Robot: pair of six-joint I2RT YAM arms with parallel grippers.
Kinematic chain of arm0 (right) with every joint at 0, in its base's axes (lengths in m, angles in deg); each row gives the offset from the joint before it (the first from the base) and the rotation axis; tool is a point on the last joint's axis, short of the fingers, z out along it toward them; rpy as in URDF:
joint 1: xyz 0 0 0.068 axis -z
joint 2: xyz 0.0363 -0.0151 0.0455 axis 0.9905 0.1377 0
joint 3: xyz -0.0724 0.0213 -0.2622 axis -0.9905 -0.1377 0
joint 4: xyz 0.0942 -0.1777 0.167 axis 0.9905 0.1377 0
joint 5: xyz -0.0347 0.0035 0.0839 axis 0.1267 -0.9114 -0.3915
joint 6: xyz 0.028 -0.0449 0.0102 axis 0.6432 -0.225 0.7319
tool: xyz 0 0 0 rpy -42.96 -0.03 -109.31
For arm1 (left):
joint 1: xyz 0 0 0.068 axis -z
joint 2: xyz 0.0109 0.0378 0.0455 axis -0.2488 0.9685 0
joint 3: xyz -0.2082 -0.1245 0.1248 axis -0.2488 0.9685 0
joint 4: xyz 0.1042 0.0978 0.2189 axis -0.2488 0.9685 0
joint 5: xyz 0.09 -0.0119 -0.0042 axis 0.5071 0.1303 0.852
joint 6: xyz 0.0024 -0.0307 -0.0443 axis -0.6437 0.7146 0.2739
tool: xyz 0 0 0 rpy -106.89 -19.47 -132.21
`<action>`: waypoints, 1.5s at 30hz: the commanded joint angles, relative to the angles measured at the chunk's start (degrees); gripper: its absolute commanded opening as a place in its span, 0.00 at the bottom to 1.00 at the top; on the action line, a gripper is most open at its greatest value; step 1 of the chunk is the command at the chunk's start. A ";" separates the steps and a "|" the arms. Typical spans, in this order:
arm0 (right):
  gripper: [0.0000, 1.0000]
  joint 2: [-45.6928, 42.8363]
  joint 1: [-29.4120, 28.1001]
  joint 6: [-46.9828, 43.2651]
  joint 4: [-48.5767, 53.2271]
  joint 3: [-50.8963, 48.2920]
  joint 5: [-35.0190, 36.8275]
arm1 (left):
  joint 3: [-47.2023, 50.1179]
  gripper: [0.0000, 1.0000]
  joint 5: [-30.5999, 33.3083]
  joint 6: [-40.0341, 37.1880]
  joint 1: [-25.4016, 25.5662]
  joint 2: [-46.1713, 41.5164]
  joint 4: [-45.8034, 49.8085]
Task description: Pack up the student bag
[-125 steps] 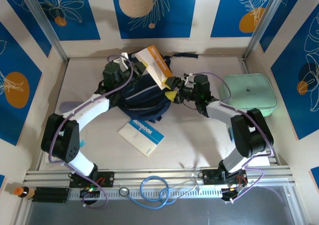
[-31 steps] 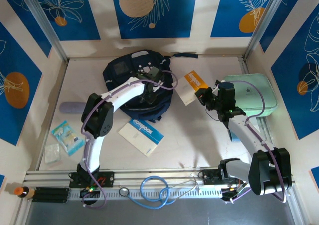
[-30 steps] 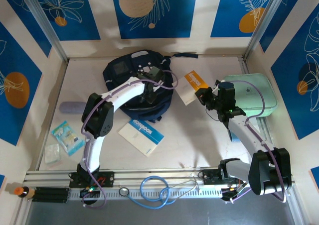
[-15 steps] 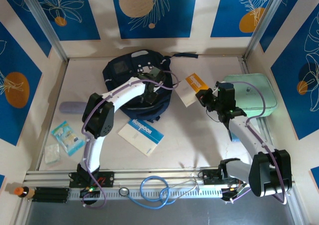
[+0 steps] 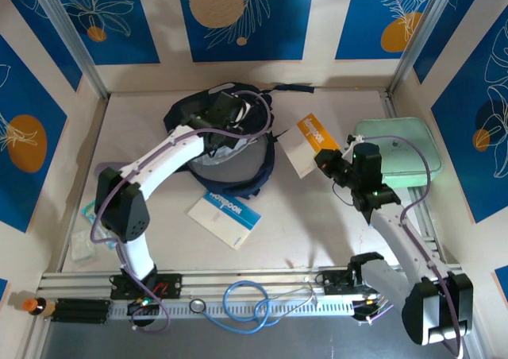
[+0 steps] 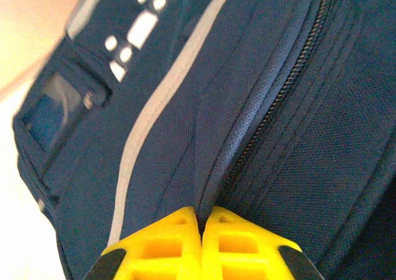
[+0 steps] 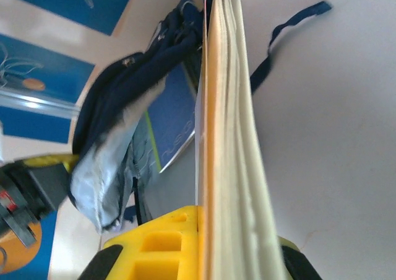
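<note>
My right gripper is lining up the orange-and-white book with the bag's raised opening (image 5: 255,146) and should keep moving toward the bag's grey lining (image 5: 230,168) until the book stands inside.
The student bag (image 5: 255,164), dark navy, lies at the back centre of the table with its mouth pulled up and its pale grey lining showing. My left gripper (image 5: 230,113) is shut on a fold of the bag's fabric beside the zipper (image 6: 272,113). In the left wrist view the yellow fingertips (image 6: 179,236) pinch that fold, and the bag's thin pale stripe (image 6: 154,106) runs past them. To the right of the bag, above the table, my right gripper (image 5: 329,162) is shut on an orange-and-white book (image 5: 309,140). The book (image 7: 229,106) stands edge-on in the right wrist view, with the bag (image 7: 136,75) beyond it.
A blue notebook (image 5: 225,216) lies on the table in front of the bag. A mint-green case (image 5: 397,152) stands at the right edge. A small purple object (image 5: 103,171) and packets (image 5: 83,244) lie at the left. A blue stethoscope lies coiled on the front rail.
My left gripper has shut on the bag's fabric and drawn it up and back, which opened the bag's mouth. The right gripper with the book has shifted right and nearer.
</note>
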 commanded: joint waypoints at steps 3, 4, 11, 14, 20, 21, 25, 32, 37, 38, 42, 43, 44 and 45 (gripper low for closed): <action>0.00 -1.74 -3.84 2.39 -5.90 -4.07 -2.30 | 2.61 0.00 -3.88 -0.41 0.45 -5.61 -11.85; 0.00 -1.27 -4.94 3.35 -7.02 -4.75 -2.37 | 2.64 0.00 -4.20 -0.23 0.45 -5.82 -12.52; 0.00 7.26 -12.21 8.15 -17.81 -4.06 -1.28 | 1.87 0.00 -6.41 0.66 0.57 -5.41 -14.10; 0.00 12.81 -14.11 9.47 -21.06 -0.82 -0.72 | 1.85 0.00 -6.53 0.92 0.53 -5.49 -14.28; 0.00 25.46 -15.95 8.55 -23.38 7.53 1.75 | -0.39 0.00 -7.34 3.11 0.57 -6.06 -13.27; 0.00 27.46 -15.87 8.86 -24.94 8.42 1.34 | -0.52 0.00 -7.77 3.20 0.57 -6.24 -13.48; 0.00 36.01 -15.95 12.35 -26.32 13.76 3.11 | -0.41 0.00 -8.41 3.12 0.53 -6.96 -14.24; 0.00 49.11 -18.14 15.70 -25.41 23.56 7.49 | -0.48 0.00 -8.19 3.67 0.53 -6.98 -14.31; 0.00 56.72 -19.11 18.64 -27.54 28.22 9.94 | -2.01 0.00 -10.45 5.40 0.53 -6.90 -14.59; 0.00 57.78 -19.28 19.34 -27.66 28.80 10.22 | -2.23 0.00 -10.56 5.47 0.53 -6.87 -14.57; 0.00 60.78 -19.97 21.09 -31.65 29.53 11.15 | -2.19 0.00 -10.38 5.32 0.53 -6.72 -14.88; 0.00 61.48 -20.08 21.42 -33.58 29.53 10.63 | -2.19 0.00 -10.40 5.39 0.58 -6.60 -14.85; 0.00 62.10 -20.17 21.93 -34.55 29.69 10.11 | -2.17 0.00 -10.39 5.40 0.55 -6.46 -14.82; 0.01 62.70 -20.25 22.53 -35.02 30.06 9.59 | -2.15 0.00 -10.39 5.44 0.50 -6.31 -14.87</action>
